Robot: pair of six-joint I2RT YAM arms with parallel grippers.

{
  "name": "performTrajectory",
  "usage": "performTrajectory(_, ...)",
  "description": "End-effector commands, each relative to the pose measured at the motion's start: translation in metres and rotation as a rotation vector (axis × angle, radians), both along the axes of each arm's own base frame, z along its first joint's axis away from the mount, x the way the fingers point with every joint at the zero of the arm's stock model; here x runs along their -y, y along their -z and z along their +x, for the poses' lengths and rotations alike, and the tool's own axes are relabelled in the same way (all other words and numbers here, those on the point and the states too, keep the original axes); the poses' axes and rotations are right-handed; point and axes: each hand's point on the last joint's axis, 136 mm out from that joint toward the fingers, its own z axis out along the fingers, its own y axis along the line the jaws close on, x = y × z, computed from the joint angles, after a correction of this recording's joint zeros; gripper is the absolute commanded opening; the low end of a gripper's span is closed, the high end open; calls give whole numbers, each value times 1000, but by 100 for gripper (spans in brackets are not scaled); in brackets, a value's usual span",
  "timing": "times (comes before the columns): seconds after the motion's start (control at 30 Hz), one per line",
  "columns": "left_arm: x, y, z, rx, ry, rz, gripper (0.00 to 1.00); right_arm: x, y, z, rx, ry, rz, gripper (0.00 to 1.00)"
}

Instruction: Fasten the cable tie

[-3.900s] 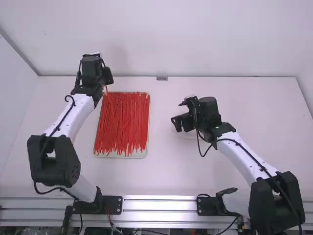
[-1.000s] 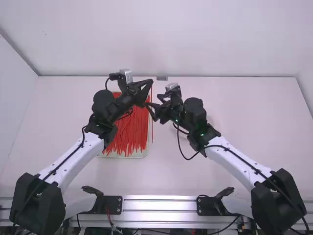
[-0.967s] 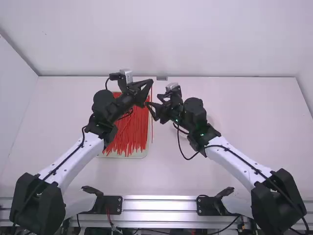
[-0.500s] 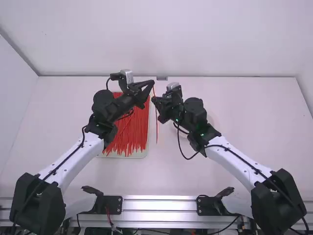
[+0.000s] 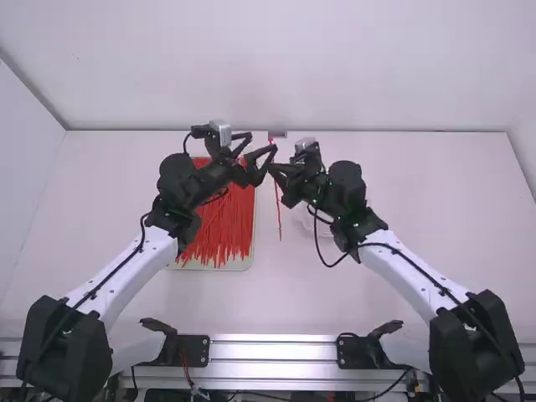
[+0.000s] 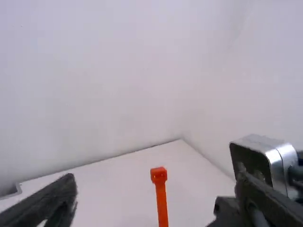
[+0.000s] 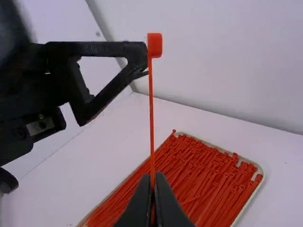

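Note:
The thin strap has a blocky head [image 6: 158, 175] on top, so the orange cable tie [image 5: 279, 209] will make a closed loop that stays when I pull its tail through.
A single red cable tie [image 5: 277, 209] stands upright above the table, just right of the tray. My right gripper [image 5: 283, 177] is shut on its strap; in the right wrist view the right gripper [image 7: 151, 196] pinches the cable tie [image 7: 151, 118] low down, with the head at the upper end. My left gripper [image 5: 262, 159] is open beside that head, one black finger [image 7: 111, 52] reaching up to it. From the left wrist, the tie head [image 6: 158, 175] rises between its spread fingers [image 6: 49, 203].
A flat tray [image 5: 249, 261] with a large pile of red cable ties [image 5: 219, 218] lies under the left arm, left of the middle. The right arm's silver wrist camera [image 6: 260, 153] sits close to the left gripper. Bare white table lies to the right.
The right gripper has carried the tie rightward off the tray's edge. The left gripper stayed and let go, its fingers now open beside the tie's head. Earlier still, the arms were far apart.

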Motion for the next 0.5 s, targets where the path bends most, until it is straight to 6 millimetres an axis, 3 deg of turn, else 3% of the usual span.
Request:
performTrajectory(0.0, -3, -8, -10, 63, 54, 35, 99, 2, -19, -6, 34, -111, 35, 0)
performTrajectory(0.3, -29, -29, -25, 130, 229, 77, 99, 28, -33, -13, 85, -239, 71, 0)
performTrajectory(0.47, -33, -48, -45, 196, 362, 115, 99, 36, -55, -25, 229, -338, 84, 0)
